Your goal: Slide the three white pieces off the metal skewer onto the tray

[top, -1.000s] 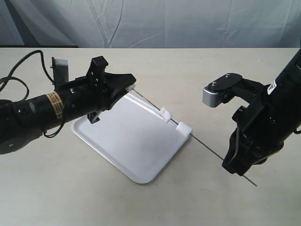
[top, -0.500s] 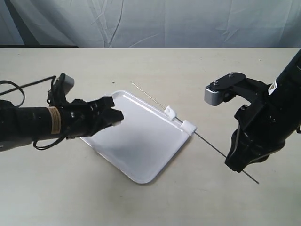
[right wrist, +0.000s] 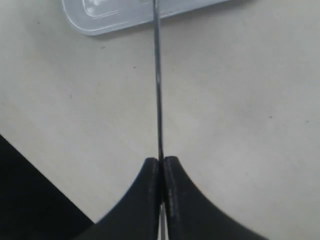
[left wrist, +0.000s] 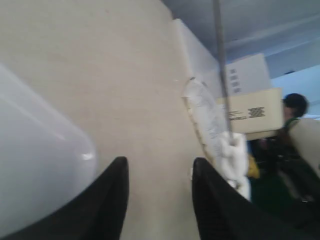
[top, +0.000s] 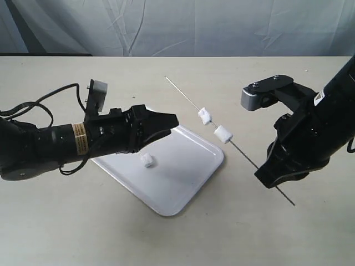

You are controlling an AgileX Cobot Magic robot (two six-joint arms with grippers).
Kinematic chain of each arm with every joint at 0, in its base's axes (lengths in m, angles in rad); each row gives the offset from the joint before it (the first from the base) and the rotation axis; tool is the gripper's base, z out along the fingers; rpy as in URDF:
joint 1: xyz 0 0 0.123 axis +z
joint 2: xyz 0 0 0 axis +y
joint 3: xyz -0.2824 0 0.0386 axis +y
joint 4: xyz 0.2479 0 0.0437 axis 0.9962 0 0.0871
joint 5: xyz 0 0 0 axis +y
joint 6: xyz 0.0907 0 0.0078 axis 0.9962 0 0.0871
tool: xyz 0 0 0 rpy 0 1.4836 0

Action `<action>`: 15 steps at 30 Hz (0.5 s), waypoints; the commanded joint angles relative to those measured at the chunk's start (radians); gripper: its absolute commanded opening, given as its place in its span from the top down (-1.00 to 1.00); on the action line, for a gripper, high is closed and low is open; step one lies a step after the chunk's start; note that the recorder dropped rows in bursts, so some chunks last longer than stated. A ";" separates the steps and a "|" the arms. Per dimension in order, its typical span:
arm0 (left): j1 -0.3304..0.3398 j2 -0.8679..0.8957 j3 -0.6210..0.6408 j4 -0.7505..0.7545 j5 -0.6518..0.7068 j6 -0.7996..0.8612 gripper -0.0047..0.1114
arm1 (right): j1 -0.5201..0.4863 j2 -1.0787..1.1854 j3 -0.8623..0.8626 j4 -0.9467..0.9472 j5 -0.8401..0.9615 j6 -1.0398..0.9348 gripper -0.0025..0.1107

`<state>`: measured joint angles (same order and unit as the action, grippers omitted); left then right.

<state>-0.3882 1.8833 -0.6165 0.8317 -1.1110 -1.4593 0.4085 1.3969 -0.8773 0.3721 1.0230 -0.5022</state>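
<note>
I can see clear skewer rod (top: 183, 95) between the upper white piece and the skewer's free tip, so my left gripper should now go toward that piece (top: 204, 116) and close around it.
The white tray (top: 183, 172) lies mid-table with one white piece (top: 148, 160) resting on it. The metal skewer (top: 247, 157) slants in the air above the tray's far right edge. Two white pieces (top: 204, 116) (top: 223, 133) are still threaded on it. My right gripper (top: 269, 180) is shut on the skewer's lower end, and in the right wrist view (right wrist: 161, 162) the rod (right wrist: 157, 90) runs out between the closed jaws. My left gripper (top: 173, 120) hovers open over the tray, just left of the skewered pieces. In the left wrist view (left wrist: 159, 172) nothing sits between its fingers, and a piece (left wrist: 235, 155) shows blurred beyond them.
Beige table all round, with a grey cloth backdrop behind. Black cables (top: 33, 111) trail from the left arm at the far left. The tray's corner (left wrist: 40, 165) shows in the left wrist view and its rim (right wrist: 125, 12) in the right wrist view.
The skewer has risen off the tray edge. My left gripper has moved right over the tray. One white piece now lies on the tray, with two left on the skewer.
</note>
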 commanded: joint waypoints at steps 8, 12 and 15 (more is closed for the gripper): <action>-0.095 -0.011 -0.012 -0.068 -0.110 -0.106 0.23 | 0.001 -0.005 0.004 0.079 -0.009 -0.002 0.97; -0.116 -0.011 -0.047 -0.069 -0.110 -0.106 0.23 | 0.001 -0.005 0.004 0.081 -0.001 -0.002 0.97; -0.123 -0.011 -0.061 -0.083 -0.110 -0.108 0.23 | 0.001 -0.005 0.004 0.084 0.010 -0.002 0.97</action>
<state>-0.5011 1.8792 -0.6640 0.7696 -1.2092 -1.5629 0.4085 1.3969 -0.8773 0.4467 1.0253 -0.4987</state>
